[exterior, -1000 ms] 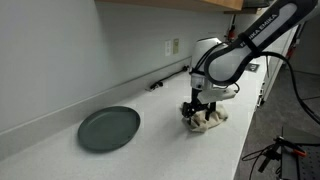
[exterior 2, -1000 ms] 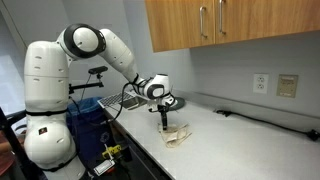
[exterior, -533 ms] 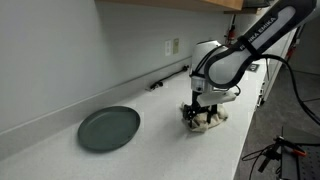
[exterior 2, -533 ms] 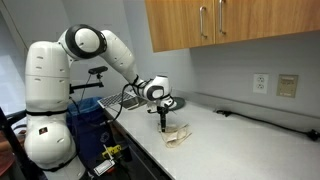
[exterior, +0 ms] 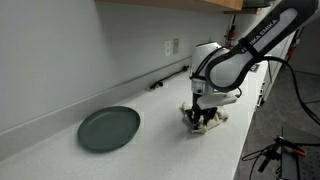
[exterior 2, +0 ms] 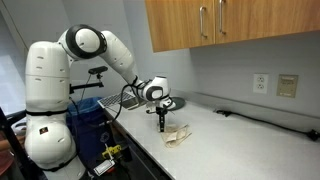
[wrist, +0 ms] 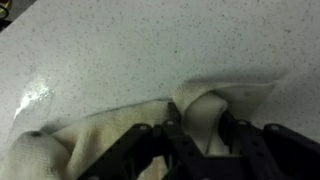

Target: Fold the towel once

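My gripper is pinching a bunched fold, and the towel's pointed corner sticks out past the fingers. Next, I open, turn and grip closer to that corner before I fold.
A cream towel lies crumpled on the speckled white counter, seen in both exterior views. My gripper points straight down onto one end of it. In the wrist view a raised fold of the towel stands between the two black fingers, which press against it from both sides. The gripper is still closing on that fold. More of the cloth spreads to the lower left of the wrist view.
A dark round plate sits on the counter well away from the towel. A cable runs along the wall below an outlet. Wooden cabinets hang overhead. The robot base stands at the counter's end.
The jaws are closing from wide open onto a fold of the towel. The arm has barely moved; the towel looks a little more bunched under the gripper.
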You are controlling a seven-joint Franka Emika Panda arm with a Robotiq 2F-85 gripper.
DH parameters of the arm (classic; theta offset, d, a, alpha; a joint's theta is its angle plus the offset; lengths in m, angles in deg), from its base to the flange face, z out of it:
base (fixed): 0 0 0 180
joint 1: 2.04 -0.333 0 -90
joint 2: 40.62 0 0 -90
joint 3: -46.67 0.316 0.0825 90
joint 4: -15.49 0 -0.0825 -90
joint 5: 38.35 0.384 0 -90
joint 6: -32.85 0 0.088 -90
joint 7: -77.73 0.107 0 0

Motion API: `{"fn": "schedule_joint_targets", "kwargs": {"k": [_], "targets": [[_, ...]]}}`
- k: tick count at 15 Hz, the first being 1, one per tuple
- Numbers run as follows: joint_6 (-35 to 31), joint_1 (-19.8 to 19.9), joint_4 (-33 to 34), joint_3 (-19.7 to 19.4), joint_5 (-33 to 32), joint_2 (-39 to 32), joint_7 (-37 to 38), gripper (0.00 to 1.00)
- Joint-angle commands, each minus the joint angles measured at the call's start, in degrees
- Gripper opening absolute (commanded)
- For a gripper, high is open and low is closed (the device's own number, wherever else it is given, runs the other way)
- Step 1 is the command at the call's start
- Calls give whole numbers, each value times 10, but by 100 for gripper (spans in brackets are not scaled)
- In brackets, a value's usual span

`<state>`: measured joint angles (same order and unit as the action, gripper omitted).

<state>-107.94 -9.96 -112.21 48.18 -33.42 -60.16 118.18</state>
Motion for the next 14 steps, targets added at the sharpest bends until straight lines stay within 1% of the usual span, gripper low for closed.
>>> {"fn": "schedule_joint_targets", "kwargs": {"k": [1,2,3,5,6,9,10,11,12,14], "targets": [[10,-27,2,-23,-44,4,45,10],[12,-38,4,-31,-74,8,67,4],[22,-51,8,-41,-112,9,93,1],[56,-78,22,-57,-198,10,143,0],[76,-87,29,-58,-233,9,159,2],[128,-95,50,-45,-291,4,182,2],[142,-98,55,-42,-309,2,190,33],[156,-99,60,-38,-318,1,190,34],[165,-98,62,-33,-325,0,188,39],[165,-91,62,-19,-321,3,164,55]]}}
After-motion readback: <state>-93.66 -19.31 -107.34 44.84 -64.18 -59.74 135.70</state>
